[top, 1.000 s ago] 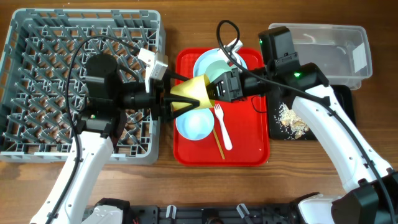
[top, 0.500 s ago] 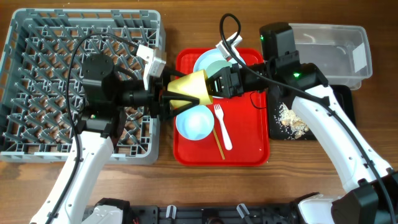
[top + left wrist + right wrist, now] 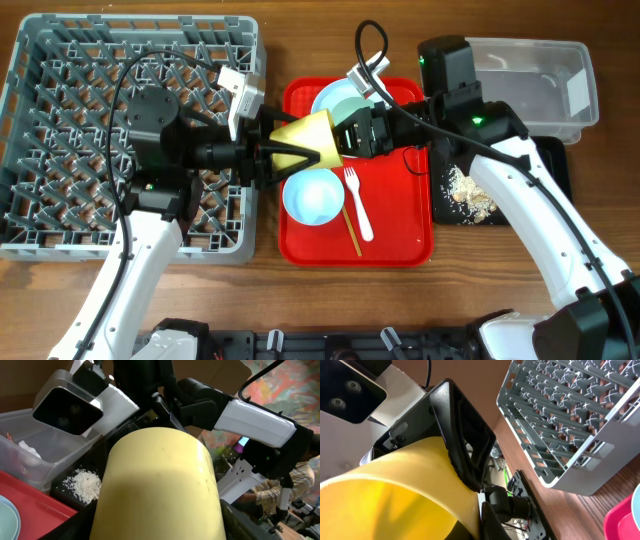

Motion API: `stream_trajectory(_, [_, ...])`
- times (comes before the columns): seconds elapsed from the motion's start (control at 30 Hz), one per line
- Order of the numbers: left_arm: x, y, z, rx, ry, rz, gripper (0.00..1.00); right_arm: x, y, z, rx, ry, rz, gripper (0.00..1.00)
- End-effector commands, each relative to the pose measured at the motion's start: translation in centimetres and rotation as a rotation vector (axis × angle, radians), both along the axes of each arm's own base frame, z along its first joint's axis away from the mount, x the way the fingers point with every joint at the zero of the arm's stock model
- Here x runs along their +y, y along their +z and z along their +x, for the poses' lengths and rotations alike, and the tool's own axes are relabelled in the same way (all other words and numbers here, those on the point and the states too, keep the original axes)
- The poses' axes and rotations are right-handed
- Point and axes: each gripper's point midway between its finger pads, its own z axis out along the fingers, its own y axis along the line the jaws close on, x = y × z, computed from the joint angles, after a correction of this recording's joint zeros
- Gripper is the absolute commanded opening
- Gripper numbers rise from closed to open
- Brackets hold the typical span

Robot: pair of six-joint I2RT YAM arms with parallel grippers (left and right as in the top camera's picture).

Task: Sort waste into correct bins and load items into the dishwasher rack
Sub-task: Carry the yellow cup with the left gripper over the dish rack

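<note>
My right gripper is shut on the yellow cup [image 3: 306, 140] and my left gripper is still closing on it, so once both hold it, my right gripper should let go of the cup's rim and back away before my left gripper loads the cup in the rack [image 3: 215, 207].
The yellow cup [image 3: 308, 142] hangs on its side above the red serving tray [image 3: 400, 230], held by its rim. My left gripper [image 3: 272, 158] is still closing on its narrow end; the cup fills the left wrist view [image 3: 160, 490]. My right gripper [image 3: 347, 138] is shut on its rim, with the yellow inside showing in the right wrist view [image 3: 385, 495]. On the tray lie a pale plate [image 3: 328, 95] with a mint bowl [image 3: 352, 103] on it, a second bowl [image 3: 310, 197], a white fork [image 3: 357, 205] and chopsticks [image 3: 352, 232]. The grey dishwasher rack [image 3: 60, 60] stands at the left.
The clear tub [image 3: 530, 80] stands at the back right; the left wrist view shows a white scrap [image 3: 27, 451] inside it. The black tray [image 3: 441, 210] in front of it holds rice-like crumbs [image 3: 470, 192]. The right arm crosses above the black tray.
The cup and both grippers have risen slightly. Both arms stay joined at the cup.
</note>
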Motion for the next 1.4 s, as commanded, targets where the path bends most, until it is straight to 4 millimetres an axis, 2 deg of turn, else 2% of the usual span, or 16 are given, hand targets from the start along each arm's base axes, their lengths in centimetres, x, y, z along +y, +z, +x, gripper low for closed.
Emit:
stream_trajectory(0.0, [-0.2,1.1,-1.1,-0.053,-0.058,-0.010,0.61,0.1,-1.1,0.7,0.022,-0.030,-0.036,0.04])
stream_trajectory(0.2, [-0.2,1.1,-1.1,-0.057,-0.058,-0.009,0.56,0.1,-1.1,0.7,0.023,-0.029,-0.035,0.06])
stream_trajectory(0.3, [-0.2,1.1,-1.1,-0.060,-0.057,-0.009,0.50,0.1,-1.1,0.6,0.023,-0.027,-0.034,0.15])
stream_trajectory(0.47, [0.0,1.1,-0.8,-0.062,-0.043,-0.008,0.50,0.0,-1.4,1.0,0.014,-0.046,-0.052,0.30])
stream_trajectory(0.6, [0.6,0.6,0.5,-0.032,0.028,0.001,0.42,-0.3,-2.0,1.8,0.003,-0.089,-0.085,0.31])
stream_trajectory(0.67, [1.1,0.1,1.1,-0.032,0.057,0.012,0.33,-0.8,-2.3,2.5,0.004,-0.123,-0.105,0.32])
stream_trajectory(0.8, [2.3,-1.8,2.8,0.031,0.163,0.056,0.23,-2.2,-3.2,4.2,-0.004,-0.206,-0.155,0.32])
stream_trajectory(0.93, [4.4,-4.9,5.0,0.130,0.335,0.146,0.17,-4.5,-4.8,6.0,0.001,-0.317,-0.245,0.32])
stream_trajectory(1.03, [6.9,-7.0,6.5,0.231,0.474,0.202,0.09,-6.8,-6.7,6.4,0.002,-0.372,-0.354,0.31])
stream_trajectory(1.17, [10.4,-9.3,7.2,0.363,0.620,0.259,0.04,-10.3,-9.3,5.6,-0.005,-0.426,-0.572,0.31])
stream_trajectory(1.27, [13.0,-10.8,7.2,0.445,0.732,0.310,0.04,-12.4,-9.8,5.0,-0.036,-0.458,-0.693,0.31])
stream_trajectory(1.37, [15.5,-11.4,7.2,0.482,0.840,0.374,0.04,-14.3,-9.5,4.5,-0.081,-0.504,-0.789,0.31])
